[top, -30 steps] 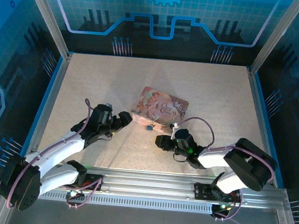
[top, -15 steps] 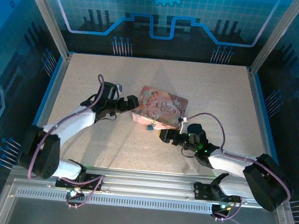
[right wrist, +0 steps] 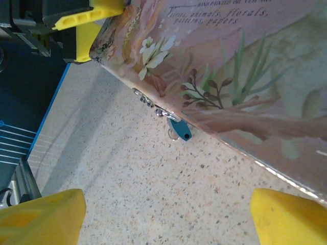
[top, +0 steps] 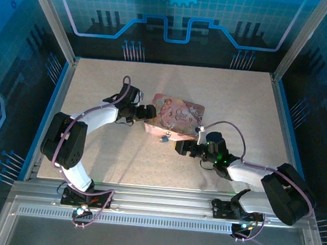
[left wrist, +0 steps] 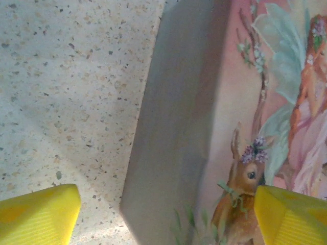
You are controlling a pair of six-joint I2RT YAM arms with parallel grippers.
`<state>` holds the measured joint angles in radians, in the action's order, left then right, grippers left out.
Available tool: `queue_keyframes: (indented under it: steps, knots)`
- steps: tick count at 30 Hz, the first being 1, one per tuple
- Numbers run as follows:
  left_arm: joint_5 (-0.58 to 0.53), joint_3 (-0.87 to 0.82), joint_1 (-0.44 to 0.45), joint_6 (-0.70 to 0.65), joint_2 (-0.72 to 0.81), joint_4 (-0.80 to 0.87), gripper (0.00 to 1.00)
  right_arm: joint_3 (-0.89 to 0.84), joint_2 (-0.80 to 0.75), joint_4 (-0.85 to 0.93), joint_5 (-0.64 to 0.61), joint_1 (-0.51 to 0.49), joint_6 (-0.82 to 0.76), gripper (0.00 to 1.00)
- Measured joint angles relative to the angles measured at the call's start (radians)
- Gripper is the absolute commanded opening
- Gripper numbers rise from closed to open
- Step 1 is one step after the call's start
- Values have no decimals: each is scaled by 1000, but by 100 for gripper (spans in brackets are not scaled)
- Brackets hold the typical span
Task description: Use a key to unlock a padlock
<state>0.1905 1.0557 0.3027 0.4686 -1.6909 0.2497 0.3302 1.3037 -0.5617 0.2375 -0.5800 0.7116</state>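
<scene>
Next, I pull the box's end (top: 148, 123) nearer with my left gripper to turn the padlock toward my right gripper, as the box's padlock side (top: 166, 134) slants away from it.
The pink illustrated box (top: 178, 115) lies mid-table. The padlock (top: 164, 138) hangs at its near edge, a tiny silvery piece with a teal-blue tab (right wrist: 179, 128) and a thin ring resting on the table. I cannot tell the key apart from the lock. My left gripper (top: 148, 113) is open at the box's left end, and the box corner (left wrist: 168, 153) sits between its yellow fingers (left wrist: 38, 219). My right gripper (top: 179, 147) is open just right of the padlock and short of it, with bare table between its fingertips (right wrist: 41, 217).
The speckled table (top: 103, 151) has free room in front of the box and to both sides. Blue walls and metal posts (top: 51, 18) ring the table. The left gripper's yellow fingers (right wrist: 87, 23) show at the box's far corner in the right wrist view.
The left arm swung forward and right until its open gripper straddled the box's left end. The right gripper moved up toward the box's near edge by the padlock.
</scene>
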Motion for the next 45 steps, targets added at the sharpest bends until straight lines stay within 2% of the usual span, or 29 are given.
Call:
queue_keyframes:
  steps: [10, 24, 35, 45]
  knots:
    - [21, -185, 2, 58, 111, -146, 80, 32, 69, -43, 36, 55, -97, 85]
    - [5, -373, 69, 183, 288, -192, 80, 112, 218, -165, 106, 93, -170, 86]
    - [-3, -402, 80, 214, 325, -185, 80, 11, 233, -304, 172, 97, -190, 88]
    - [-2, -406, 80, 233, 329, -188, 80, 38, 404, -443, 250, 95, -172, 86]
